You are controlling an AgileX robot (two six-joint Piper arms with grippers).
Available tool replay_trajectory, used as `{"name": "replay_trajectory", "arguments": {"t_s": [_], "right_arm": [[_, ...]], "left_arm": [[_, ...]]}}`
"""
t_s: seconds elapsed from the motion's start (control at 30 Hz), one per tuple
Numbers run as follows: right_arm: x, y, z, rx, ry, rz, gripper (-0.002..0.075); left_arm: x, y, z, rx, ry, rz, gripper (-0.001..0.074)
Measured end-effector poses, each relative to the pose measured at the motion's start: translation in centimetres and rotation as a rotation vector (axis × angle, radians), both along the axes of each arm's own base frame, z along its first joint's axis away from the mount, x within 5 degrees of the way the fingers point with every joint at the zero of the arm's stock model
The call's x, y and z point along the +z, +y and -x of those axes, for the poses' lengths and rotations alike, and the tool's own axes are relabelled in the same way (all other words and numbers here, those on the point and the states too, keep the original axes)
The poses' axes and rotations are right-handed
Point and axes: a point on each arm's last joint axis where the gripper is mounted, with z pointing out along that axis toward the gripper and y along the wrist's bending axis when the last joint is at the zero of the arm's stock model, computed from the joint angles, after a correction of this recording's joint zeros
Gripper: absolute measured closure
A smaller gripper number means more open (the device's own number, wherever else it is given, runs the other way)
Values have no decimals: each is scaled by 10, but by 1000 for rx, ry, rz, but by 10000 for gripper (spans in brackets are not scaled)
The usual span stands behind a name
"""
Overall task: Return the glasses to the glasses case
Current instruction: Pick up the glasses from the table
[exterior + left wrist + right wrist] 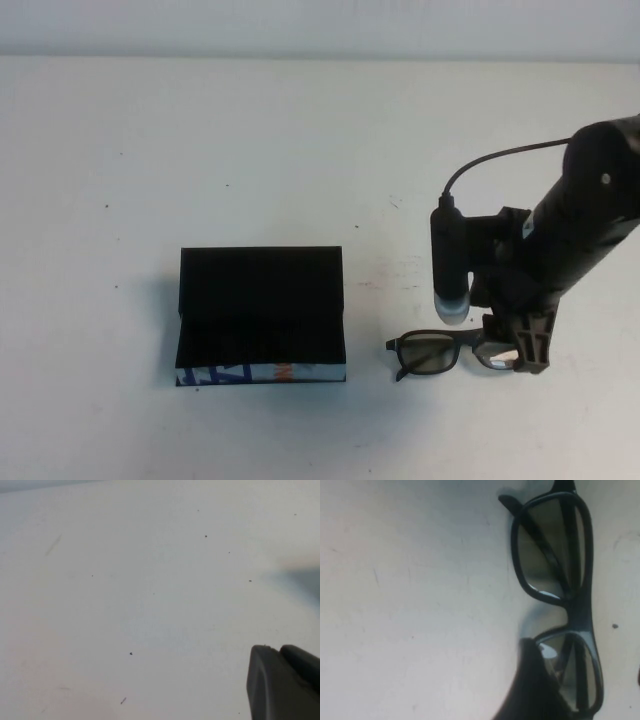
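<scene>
The folded glasses (429,353) lie lengthwise between my right gripper's open fingers. I should keep lowering them toward the glasses' bridge (467,338) until the fingers can close on it.
The glasses (440,352) are dark, thick-rimmed with greyish lenses, and lie folded on the white table to the right of the glasses case. The case (260,300) is a black box left of centre, its flap lid raised at the far side and its white, blue and orange strip (262,373) facing the near side. My right gripper (520,350) is low over the right-hand lens. In the right wrist view the glasses (570,580) show close up, and the gripper (587,662) is open with one finger on each side of that lens. My left gripper (277,650) is shut and empty over bare table.
The white table (300,150) stretches bare around the case and the glasses, with a few small dark specks. The left arm does not show in the high view. The right arm and its wrist camera (450,270) hang above the glasses.
</scene>
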Motion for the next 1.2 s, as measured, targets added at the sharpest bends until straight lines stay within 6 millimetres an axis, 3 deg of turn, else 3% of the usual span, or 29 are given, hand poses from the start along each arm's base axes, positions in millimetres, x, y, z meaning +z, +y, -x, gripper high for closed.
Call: {"name": "replay_trajectory", "arguments": {"t_s": [0.2, 0.5, 0.77, 1.2], "right_arm": [[-25, 7, -16, 60, 44, 39, 335], [-40, 16, -36, 77, 54, 61, 335], [-53, 16, -39, 88, 80, 90, 347], [-55, 16, -40, 109, 76, 105, 349]], "left_arm": [[0, 0, 0, 0, 0, 0, 734], [0, 0, 0, 0, 0, 0, 734], [0, 0, 0, 0, 0, 0, 734], [0, 0, 0, 0, 0, 0, 734]]}}
